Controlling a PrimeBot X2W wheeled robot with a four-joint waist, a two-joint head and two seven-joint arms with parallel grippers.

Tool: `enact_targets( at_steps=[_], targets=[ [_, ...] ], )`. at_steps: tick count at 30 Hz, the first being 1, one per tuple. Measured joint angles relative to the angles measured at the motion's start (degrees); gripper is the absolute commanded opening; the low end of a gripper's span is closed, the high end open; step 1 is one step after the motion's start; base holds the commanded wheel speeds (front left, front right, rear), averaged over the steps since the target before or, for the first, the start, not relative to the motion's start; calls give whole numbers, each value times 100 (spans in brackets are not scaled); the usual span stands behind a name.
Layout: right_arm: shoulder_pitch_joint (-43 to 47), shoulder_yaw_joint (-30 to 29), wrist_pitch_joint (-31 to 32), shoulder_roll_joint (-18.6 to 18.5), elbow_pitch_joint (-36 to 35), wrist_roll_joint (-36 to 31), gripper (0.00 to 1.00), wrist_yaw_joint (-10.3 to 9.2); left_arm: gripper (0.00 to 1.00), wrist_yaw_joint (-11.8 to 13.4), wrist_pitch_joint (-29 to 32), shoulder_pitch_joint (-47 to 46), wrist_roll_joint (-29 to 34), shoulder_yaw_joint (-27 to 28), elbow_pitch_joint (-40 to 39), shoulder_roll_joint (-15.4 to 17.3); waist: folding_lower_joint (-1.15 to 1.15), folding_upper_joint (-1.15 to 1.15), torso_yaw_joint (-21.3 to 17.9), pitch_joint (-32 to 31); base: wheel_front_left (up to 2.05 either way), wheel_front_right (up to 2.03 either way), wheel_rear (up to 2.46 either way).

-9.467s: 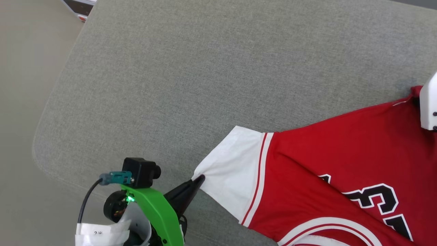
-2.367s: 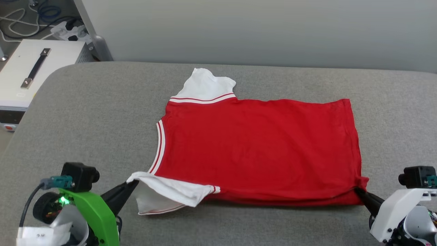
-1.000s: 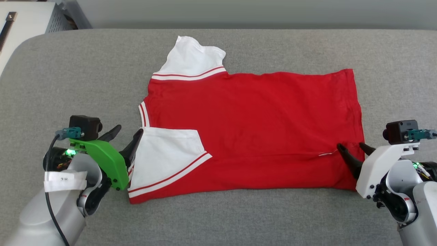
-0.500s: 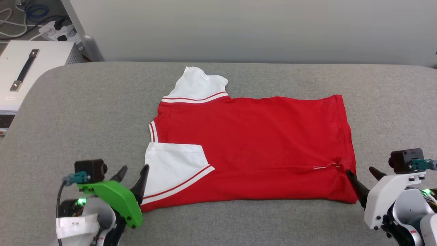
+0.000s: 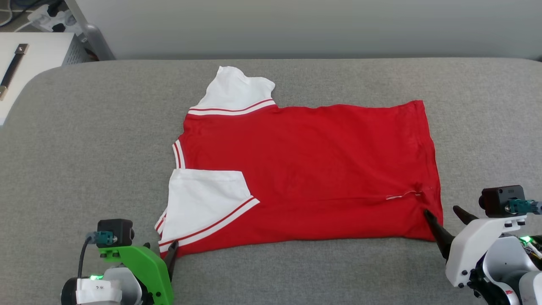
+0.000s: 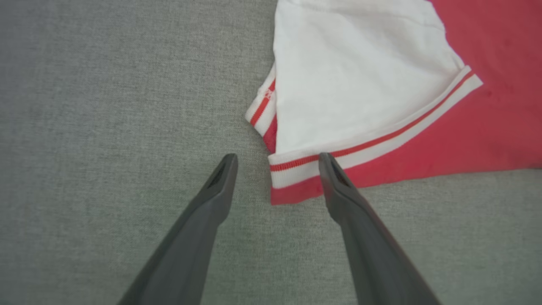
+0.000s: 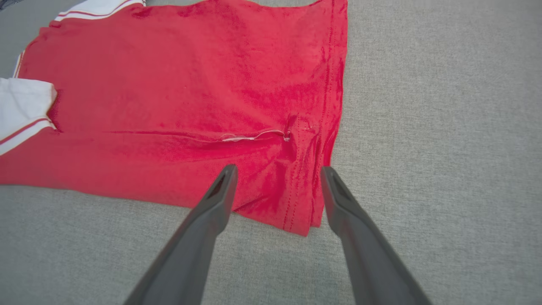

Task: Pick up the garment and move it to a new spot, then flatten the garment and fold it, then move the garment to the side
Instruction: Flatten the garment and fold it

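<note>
My gripper will bring a hidden black-and-white print into view when it folds the far long edge [image 5: 345,106] of the garment over, because the garment lies plain red side [image 5: 305,152] up.
The garment [image 5: 305,161] lies flat on the grey cushion, plain red side up, collar end to the left. Its near long edge is folded over onto the body, and one white sleeve [image 5: 203,199] rests on top at the near left. The other white sleeve [image 5: 237,91] sticks out at the far left. My left gripper [image 5: 160,250] is open at the near left corner, its fingers astride the striped sleeve trim [image 6: 296,165] in the left wrist view. My right gripper [image 5: 440,210] is open over the near right hem corner [image 7: 296,212], holding nothing.
The grey cushion [image 5: 84,148] extends well past the garment on the left and right, but the far sleeve nearly reaches its back edge. A white box with a dark handle [image 5: 25,55] stands off the cushion's far left corner, with cables and a power strip [image 5: 46,17] behind it. A pale wall runs along the back.
Both grippers, shut on the sleeve and hem 2.4 s ago, folded the near edge over and let go. Over the last second they drew back, still open. The camera also shifted.
</note>
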Motion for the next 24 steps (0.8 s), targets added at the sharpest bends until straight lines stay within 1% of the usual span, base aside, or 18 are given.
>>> enact_targets(
  at_steps=[8, 12, 13, 14, 16, 18, 20, 24],
  targets=[
    [-9, -33, 14, 32, -34, -59, 100, 0, 100, 60, 37, -92, 21, -29, 303, -49, 0, 0, -108, 306, 0, 0, 0],
    [-13, -41, 13, 37, -34, -83, 100, 0, 100, 47, 54, -169, 20, -42, 477, -80, 0, 0, -131, 397, 0, 0, 0],
    [-14, -43, 13, 37, -30, -86, 100, 0, 58, -7, 114, -202, 11, -67, 522, -89, 0, 0, -129, 410, 0, 0, 0],
    [-15, -44, 13, 37, -22, -90, 100, 0, 0, -62, 153, -225, 9, -85, 548, -89, 0, 0, -125, 412, 0, 0, 0],
    [-15, -53, 13, 35, 3, -148, 100, 0, 0, -226, 182, -276, -44, -86, 604, -108, 0, 0, -109, 387, 0, 0, 0],
    [-15, -65, 15, 30, 25, -196, 100, 0, 0, -309, 122, -279, -65, -87, 648, -176, 0, 0, -94, 347, 0, 0, 0],
    [-12, -83, 35, 11, 59, -265, 100, 0, 0, -352, -10, -277, -66, -78, 712, -250, 0, 0, -70, 275, 0, 0, 0],
    [-3, -135, 149, 5, 147, -431, 100, 0, 0, -396, -201, -255, -66, -54, 608, -285, 0, 0, -9, 138, 0, 0, 0]
  ],
)
